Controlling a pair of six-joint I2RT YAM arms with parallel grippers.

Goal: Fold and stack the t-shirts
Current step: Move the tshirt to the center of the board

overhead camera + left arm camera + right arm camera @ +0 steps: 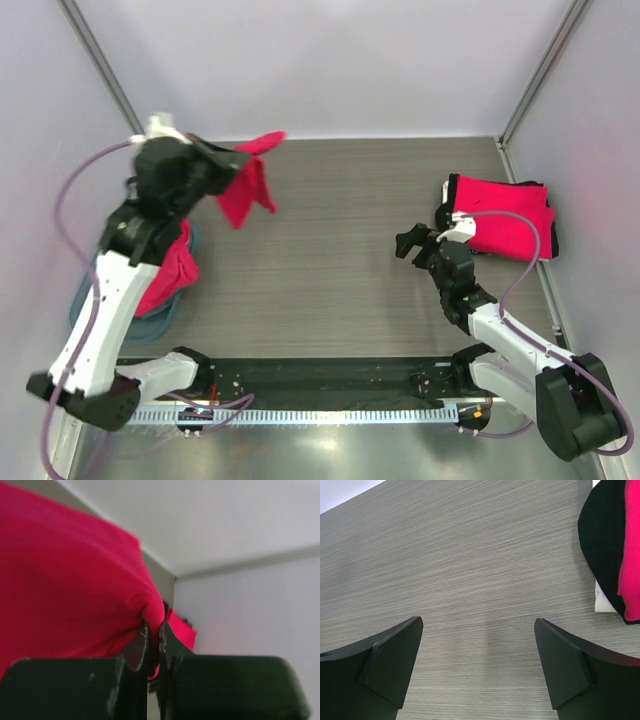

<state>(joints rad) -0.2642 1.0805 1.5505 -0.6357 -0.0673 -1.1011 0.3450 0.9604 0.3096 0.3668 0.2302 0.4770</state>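
Observation:
The red t-shirt hangs bunched from just my left gripper. I should put it down in the middle of the table, so my right gripper can grab a corner of the t-shirt there and stretch it.
My left gripper is raised at the far left and shut on a red t-shirt, which hangs from it above the table. In the left wrist view the red t-shirt is pinched between the nearly closed fingers. A stack of folded shirts, red on top of black, lies at the far right. My right gripper is open and empty just left of that stack, low over the table. The right wrist view shows the stack's edge at upper right.
A blue-grey bin with a red shirt in it lies at the left edge under my left arm. The grey wood-grain table is enclosed by white walls. A black strip runs along the near edge.

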